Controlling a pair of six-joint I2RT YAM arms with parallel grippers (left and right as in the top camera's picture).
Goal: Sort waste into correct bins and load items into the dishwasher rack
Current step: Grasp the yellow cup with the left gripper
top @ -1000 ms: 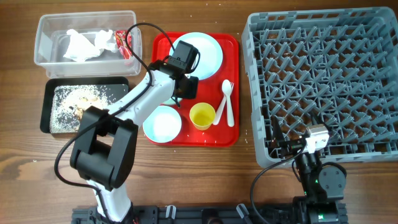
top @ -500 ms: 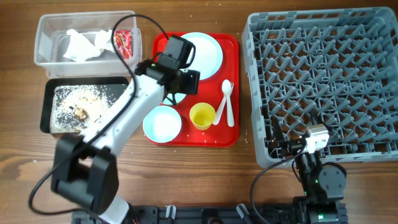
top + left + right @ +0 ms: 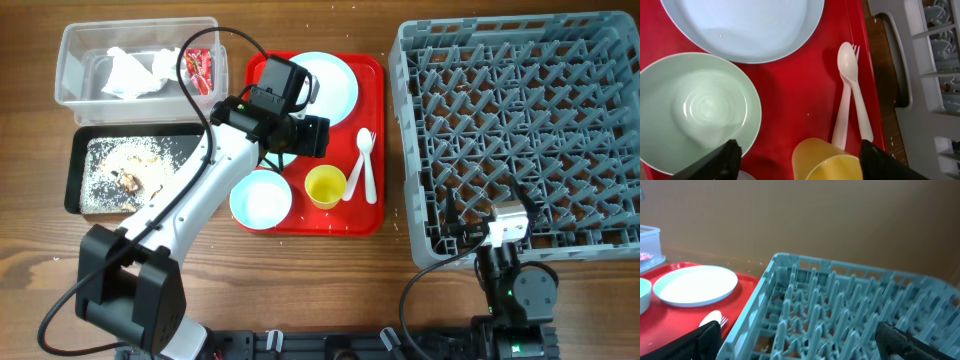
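Observation:
The yellow cup stands under the robot's left gripper, away from the grey rack, so the left gripper should pass it to the right gripper next to the rack's side.
My left gripper hangs open and empty over the red tray. In the left wrist view its fingers straddle the small yellow cup, with the pale green bowl, pale blue plate, white spoon and fork beyond. Overhead I see the plate, pale blue bowl, cup and spoon with fork; the arm hides most of the green bowl. The clear tub holds tissue and the red wrapper. The black tray holds rice. My right gripper is open at the grey rack's near left corner.
The rack's wall stands just right of the red tray's edge. A strip of bare wood separates tray and rack. Loose rice grains lie scattered on the wood near the tray's front right corner.
My left arm has swung its elbow left and its gripper has shifted slightly right over the red tray. The right arm has moved slightly, its gripper shifting a little right.

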